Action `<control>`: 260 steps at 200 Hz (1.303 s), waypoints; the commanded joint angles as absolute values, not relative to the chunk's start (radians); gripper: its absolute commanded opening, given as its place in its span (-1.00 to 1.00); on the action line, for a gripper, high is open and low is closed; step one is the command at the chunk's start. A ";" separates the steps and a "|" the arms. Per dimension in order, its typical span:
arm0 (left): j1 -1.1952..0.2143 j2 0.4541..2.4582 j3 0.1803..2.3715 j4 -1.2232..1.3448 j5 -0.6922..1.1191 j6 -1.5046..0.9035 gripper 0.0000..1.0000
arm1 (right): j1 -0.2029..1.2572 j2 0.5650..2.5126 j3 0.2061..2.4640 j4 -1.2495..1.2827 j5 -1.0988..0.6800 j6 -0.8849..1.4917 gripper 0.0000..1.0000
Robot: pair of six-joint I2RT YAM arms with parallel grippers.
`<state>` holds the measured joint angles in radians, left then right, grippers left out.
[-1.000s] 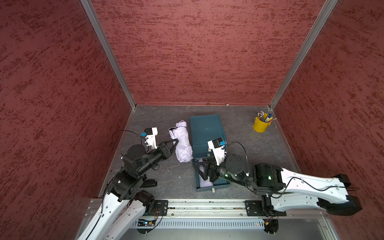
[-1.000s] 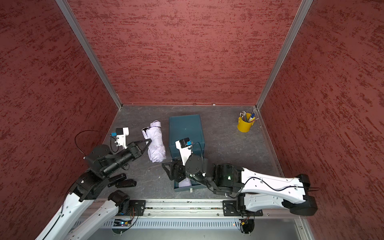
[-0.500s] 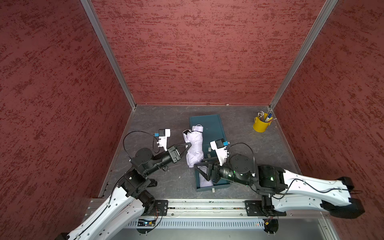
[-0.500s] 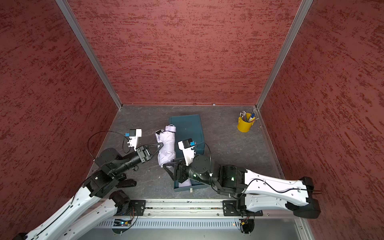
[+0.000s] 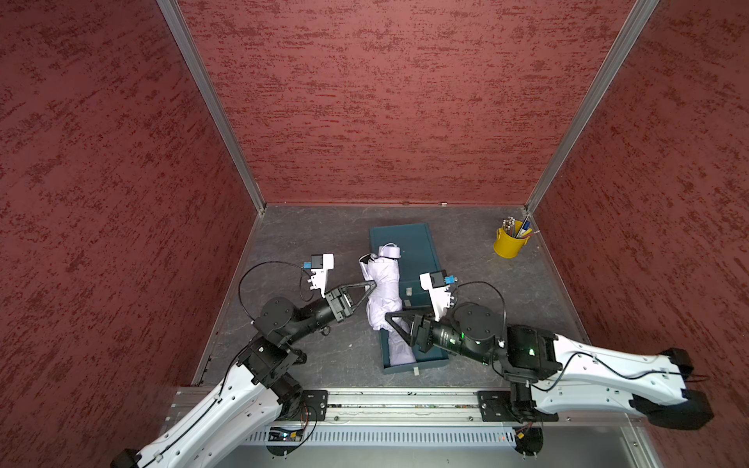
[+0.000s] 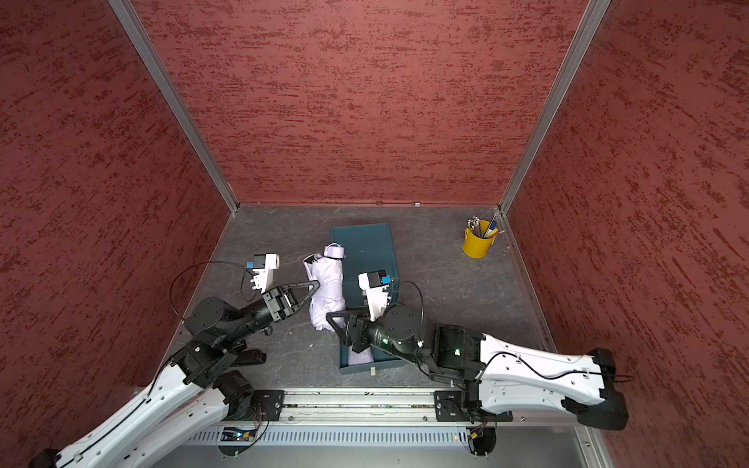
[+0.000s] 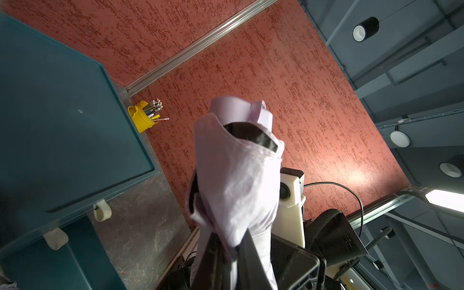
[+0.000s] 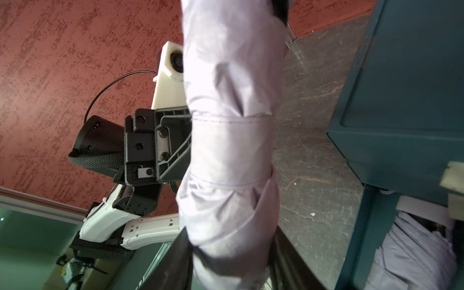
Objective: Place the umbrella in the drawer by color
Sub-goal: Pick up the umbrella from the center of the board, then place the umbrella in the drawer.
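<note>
Another lilac umbrella (image 5: 401, 350) occupies the drawer's side near my left gripper, so my right gripper should take and place the held umbrella alone in the drawer's free side (image 5: 431, 354).
A folded pale lilac umbrella (image 5: 383, 291) (image 6: 327, 289) hangs above the left edge of the teal cabinet (image 5: 409, 247). My left gripper (image 5: 373, 286) (image 7: 231, 248) is shut on the fabric at its middle. Its near end sits between the jaws of my right gripper (image 5: 389, 317) (image 8: 229, 233), whose fingers (image 8: 183, 241) press on both sides. Below, the cabinet's drawer (image 5: 417, 364) (image 6: 364, 366) stands pulled open. Another lilac umbrella (image 5: 399, 350) (image 8: 414, 251) lies inside it.
A yellow cup of pens (image 5: 510, 243) (image 6: 478, 243) stands at the back right corner. Red walls close in three sides. A metal rail (image 5: 385, 399) runs along the front, close in front of the drawer.
My left arm has carried the umbrella rightwards from above the floor beside the cabinet to over its left edge. My right gripper's jaws have narrowed onto its near end.
</note>
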<state>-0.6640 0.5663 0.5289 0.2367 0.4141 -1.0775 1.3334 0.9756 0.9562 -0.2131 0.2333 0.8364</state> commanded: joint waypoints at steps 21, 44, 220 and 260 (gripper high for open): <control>-0.670 0.546 0.499 0.333 0.407 -1.086 -1.00 | 1.327 0.981 0.969 -0.190 0.232 0.821 -0.38; -0.670 0.552 0.485 0.283 0.390 -1.060 -1.00 | 1.326 0.988 0.983 -0.215 0.232 0.821 -0.73; -0.703 0.835 0.827 -0.447 0.038 -0.607 0.61 | 1.350 0.811 0.939 -0.923 -0.025 1.082 -1.00; -0.712 0.939 0.871 -0.434 0.034 -0.586 0.62 | 1.344 0.876 0.920 -0.952 0.013 1.119 -1.00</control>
